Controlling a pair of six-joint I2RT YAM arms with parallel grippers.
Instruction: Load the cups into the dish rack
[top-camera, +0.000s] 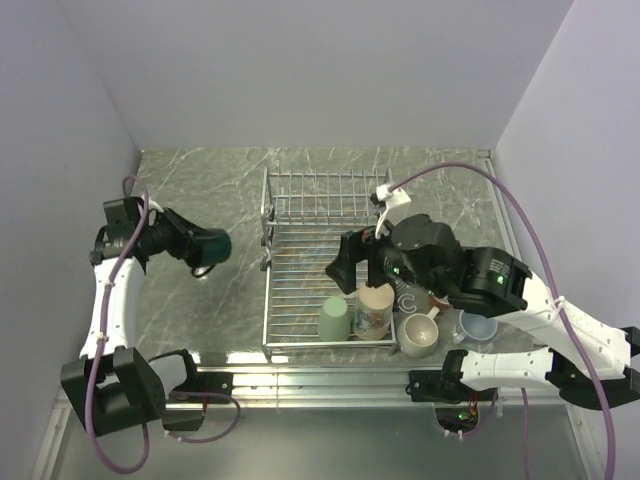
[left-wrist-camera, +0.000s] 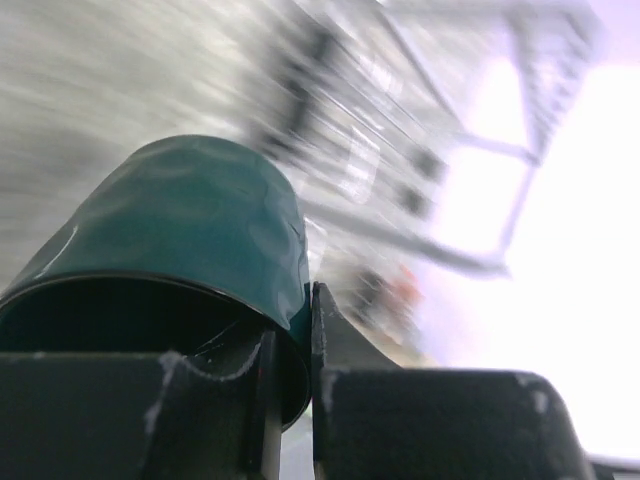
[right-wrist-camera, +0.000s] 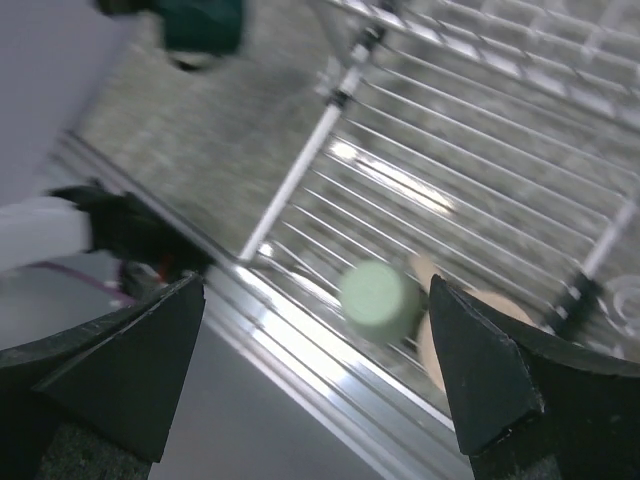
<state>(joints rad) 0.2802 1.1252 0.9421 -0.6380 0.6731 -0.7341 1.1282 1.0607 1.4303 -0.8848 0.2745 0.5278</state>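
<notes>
The robot's left gripper is holding the dark teal mug by the mug's rim (left-wrist-camera: 200, 288), which has to face down in the rack, so the robot's right gripper should take the mug's base end (top-camera: 224, 245).
My left gripper (top-camera: 200, 248) is shut on the rim wall of the dark teal mug (top-camera: 210, 246) and holds it left of the dish rack (top-camera: 300, 230). In the left wrist view one finger is inside the teal mug (left-wrist-camera: 190, 230) and one outside. My right gripper (top-camera: 358, 272) hangs open and empty over the rack's front part. Below it, a light green cup (top-camera: 335, 318) stands upside down in the rack beside a tan mug (top-camera: 373, 308). In the right wrist view the green cup (right-wrist-camera: 378, 298) lies between my open fingers (right-wrist-camera: 480, 370).
A cream-white mug (top-camera: 418, 332) and a pale blue mug (top-camera: 478, 326) stand on the table right of the rack, partly under my right arm. A metal rail (top-camera: 320, 375) runs along the near edge. Walls close in on the left, back and right.
</notes>
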